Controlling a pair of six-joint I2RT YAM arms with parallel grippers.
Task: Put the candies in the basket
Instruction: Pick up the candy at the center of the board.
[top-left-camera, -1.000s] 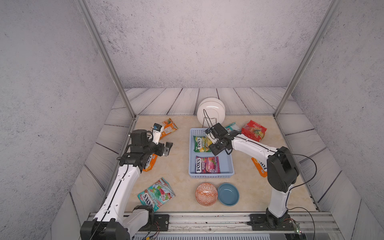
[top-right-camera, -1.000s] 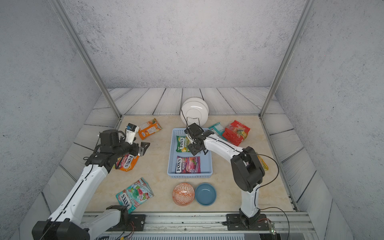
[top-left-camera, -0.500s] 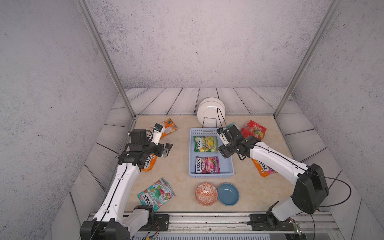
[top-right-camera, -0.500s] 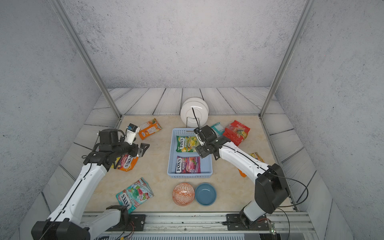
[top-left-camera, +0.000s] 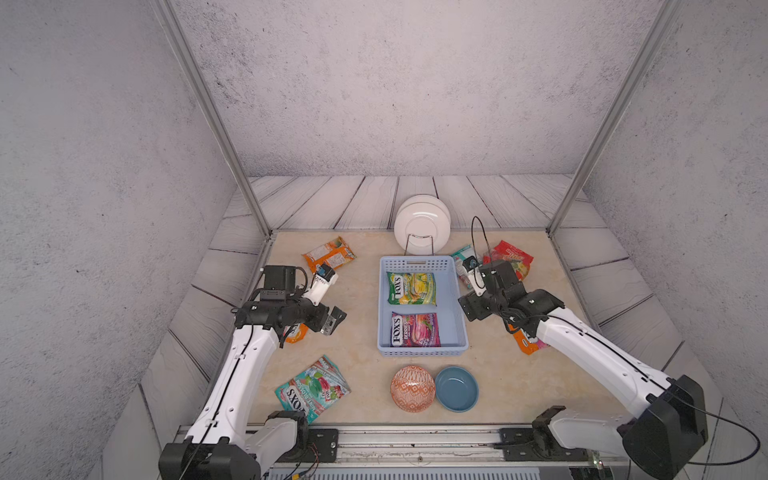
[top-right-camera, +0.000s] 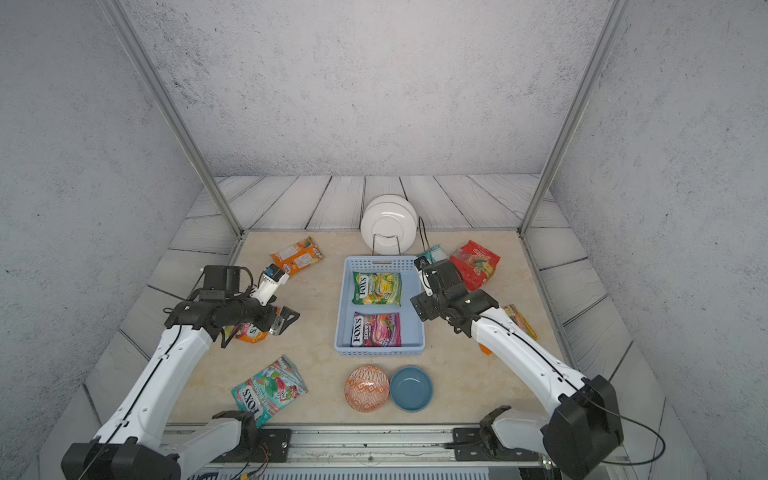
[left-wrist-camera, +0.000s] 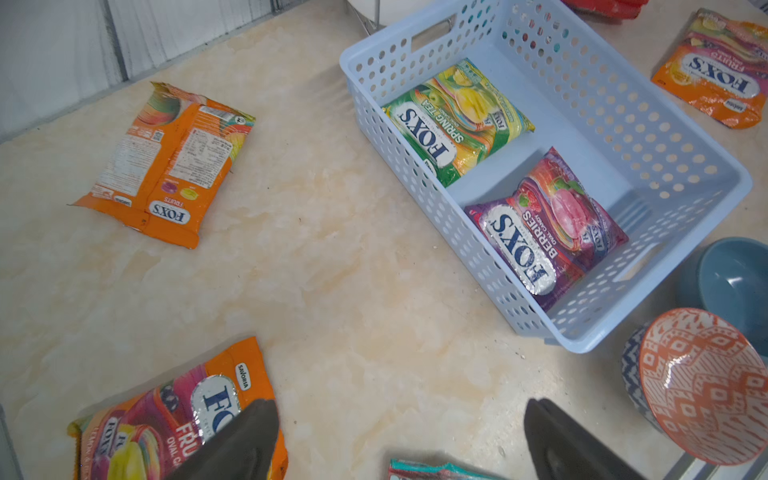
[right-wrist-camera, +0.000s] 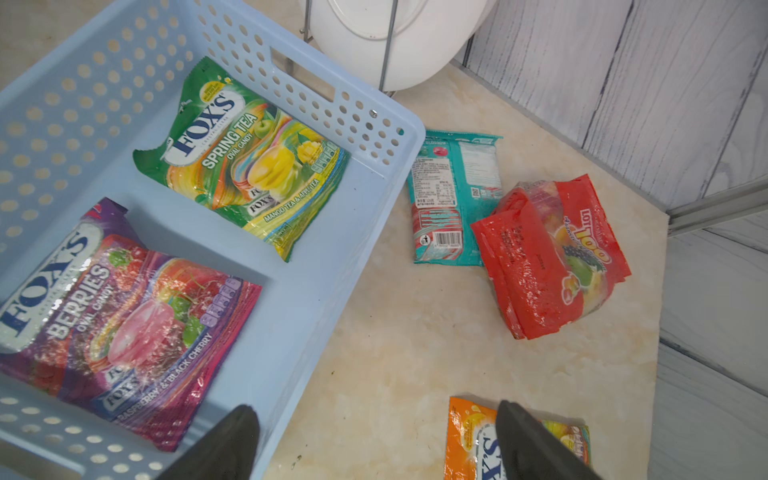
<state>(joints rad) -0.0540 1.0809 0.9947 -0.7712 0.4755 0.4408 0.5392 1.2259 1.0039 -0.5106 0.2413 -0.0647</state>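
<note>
My left gripper has the front teal bag (top-left-camera: 316, 389) lying clear of the nearest orange bag, so I should keep going toward the teal bag's long edge (top-left-camera: 299, 373) and close there.
The light blue basket (top-left-camera: 422, 264) holds a yellow-green candy bag (top-left-camera: 411, 289) and a purple one (top-left-camera: 415, 330). My right gripper (top-left-camera: 471, 307) (right-wrist-camera: 376, 415) hangs open and empty just right of the basket's rim, partly over an orange bag (right-wrist-camera: 469, 440). A teal bag (right-wrist-camera: 453, 195) and a red bag (right-wrist-camera: 548, 257) lie beyond it. My left gripper (top-left-camera: 334, 320) (left-wrist-camera: 399, 415) is open and empty left of the basket, above an orange bag (left-wrist-camera: 174, 419). Another orange bag (top-left-camera: 329, 254) lies at the back left, and a teal bag (top-left-camera: 311, 386) at the front left.
White plates (top-left-camera: 422, 222) stand in a wire rack just behind the basket. An orange patterned bowl (top-left-camera: 412, 388) and a round blue bowl (top-left-camera: 457, 388) sit in front of it. Metal posts (top-left-camera: 559, 220) rise at the table's back corners.
My right gripper has drawn back from above the basket to its right side and opened wider. The yellow-green bag now lies uncovered in the basket. The left arm shifted slightly.
</note>
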